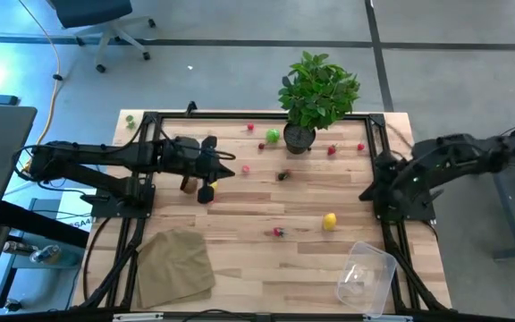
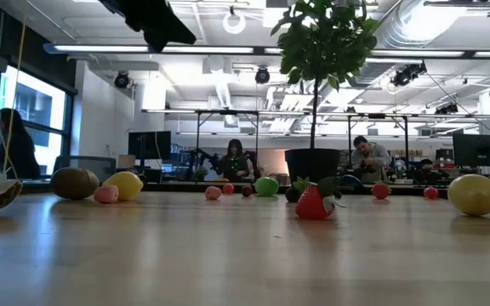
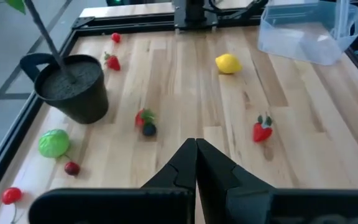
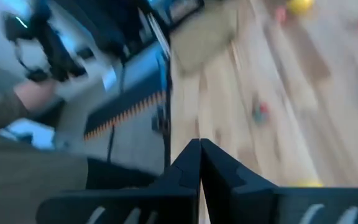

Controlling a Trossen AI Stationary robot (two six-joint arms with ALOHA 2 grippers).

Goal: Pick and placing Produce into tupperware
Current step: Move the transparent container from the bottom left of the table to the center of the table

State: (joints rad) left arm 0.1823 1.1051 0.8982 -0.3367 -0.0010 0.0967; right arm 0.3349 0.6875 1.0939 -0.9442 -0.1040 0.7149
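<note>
The clear tupperware (image 1: 367, 275) sits in the corner far from my left gripper, so next my right gripper brings it next to the strawberry before I fill it.
The produce lies scattered on the wooden table: a lemon (image 1: 329, 221), a strawberry (image 1: 278, 233), a green piece (image 1: 273, 136), small red pieces (image 1: 333, 149) and a yellow piece (image 1: 206, 190) under my left arm. The clear tupperware (image 1: 366, 275) stands at the near right corner. My left gripper (image 1: 229, 170) hovers shut over the table's left half; in the left wrist view its fingers (image 3: 196, 155) point toward the strawberry (image 3: 262, 129) and the lemon (image 3: 228, 63). My right gripper (image 1: 365, 194) is raised at the right edge, shut (image 4: 199, 155), holding nothing.
A potted plant (image 1: 316, 94) stands at the far middle, its dark pot (image 3: 73, 87) next to the green piece (image 3: 54, 142). A tan cloth (image 1: 175, 266) lies at the near left. A black frame (image 1: 240, 116) borders the table. Bare wood shows between lemon and cloth.
</note>
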